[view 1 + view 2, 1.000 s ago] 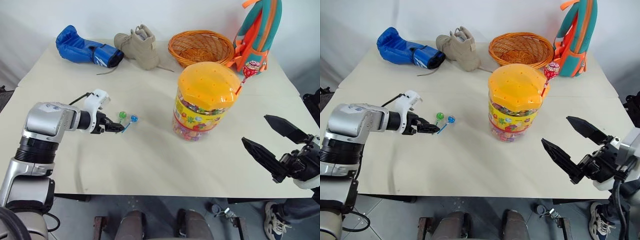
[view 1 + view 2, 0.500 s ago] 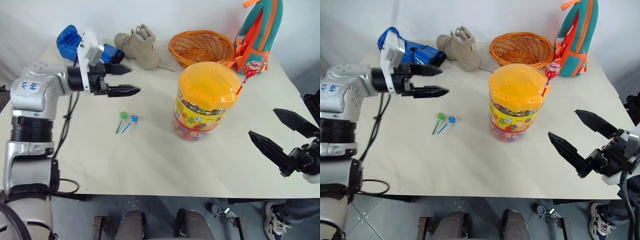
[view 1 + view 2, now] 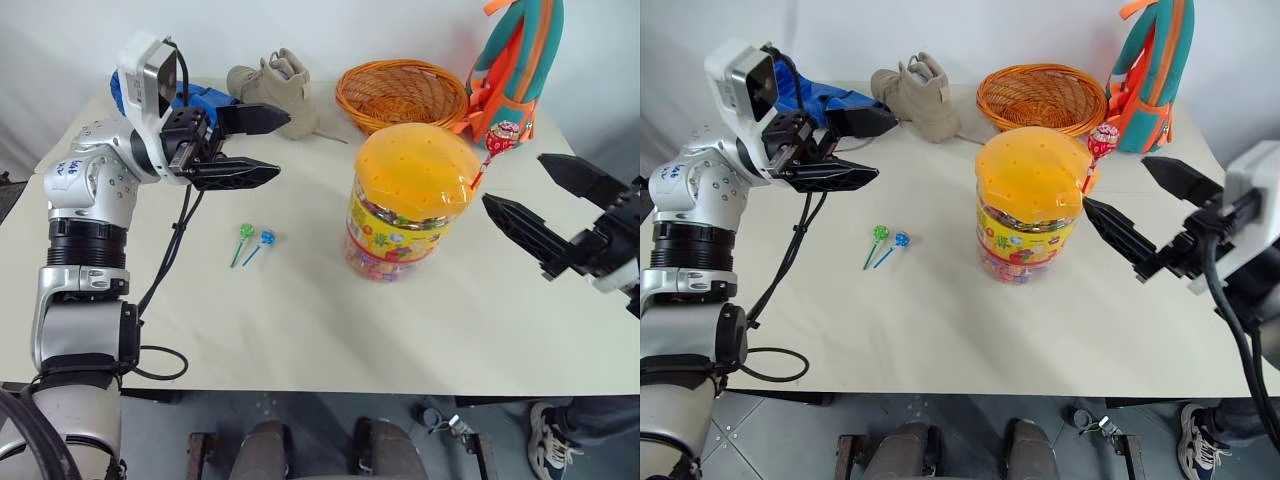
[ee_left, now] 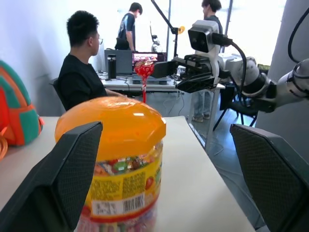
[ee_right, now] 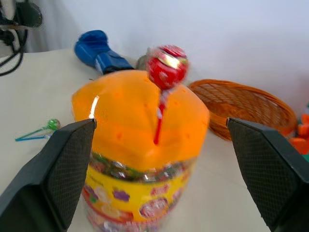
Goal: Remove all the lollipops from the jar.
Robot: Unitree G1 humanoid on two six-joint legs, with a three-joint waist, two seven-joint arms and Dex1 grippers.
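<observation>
I should grab the red lollipop by its stick (image 3: 481,171) with my right gripper and pull it out, because the lollipop stands at the lid's edge (image 3: 472,187) across the jar from my left gripper.
The jar (image 3: 413,200) stands mid-table, a clear tub of sweets under a domed orange lid. A red lollipop (image 3: 503,137) stands upright in a hole on the lid's right side, and it shows as well in the right wrist view (image 5: 166,66). Two more lollipops lie on the table left of the jar, one green (image 3: 245,232) and one blue (image 3: 267,237). My left gripper (image 3: 275,145) hangs open above the table, pointing right toward the jar. My right gripper (image 3: 512,180) is open just right of the jar, near the red lollipop, touching nothing.
At the back of the table lie a blue boxing glove (image 3: 205,103), a tan boot (image 3: 275,90) and a woven orange basket (image 3: 402,93). A teal and orange backpack (image 3: 515,70) stands at the back right. People (image 4: 79,72) sit and stand beyond the table in the left wrist view.
My left gripper rose from beside the two lollipops on the table and turned toward the jar. My right gripper lifted and moved in toward the jar's right side.
</observation>
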